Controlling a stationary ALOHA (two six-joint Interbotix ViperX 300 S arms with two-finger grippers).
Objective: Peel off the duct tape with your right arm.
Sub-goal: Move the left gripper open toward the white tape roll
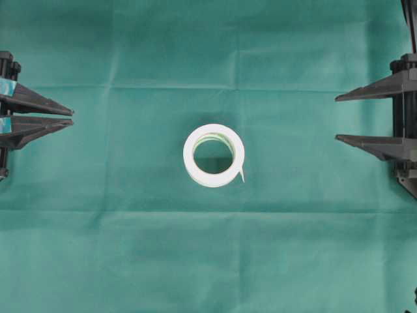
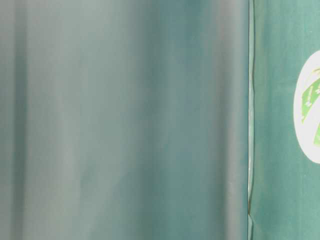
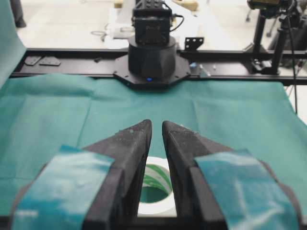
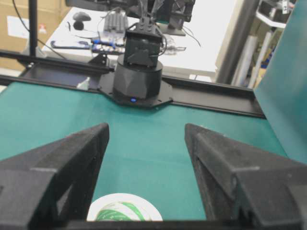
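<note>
The duct tape (image 1: 236, 161) is lying free on the green cloth, so my left gripper should grip its rim (image 1: 189, 160) across from the loose tab before my right gripper peels the tab.
The duct tape (image 1: 190, 160), a white roll with a green-and-white striped core, lies flat on the middle of the green cloth. Its loose tab (image 1: 241, 175) sticks out at the lower right. It also shows in the table-level view (image 2: 306, 130), the left wrist view (image 3: 156, 207) and the right wrist view (image 4: 125, 203). My right gripper (image 1: 337, 118), with plain black fingers, is open and empty, well to the right of the roll (image 4: 146, 129). My left gripper (image 1: 71, 117), with teal strips, is nearly shut with a narrow gap, empty, far to the left (image 3: 156, 125).
The green cloth (image 1: 208, 261) covers the table. The right arm's base (image 3: 151, 57) and the left arm's base (image 4: 136, 72) stand on black rails at the cloth's edges. A hanging green cloth (image 2: 125, 120) fills most of the table-level view.
</note>
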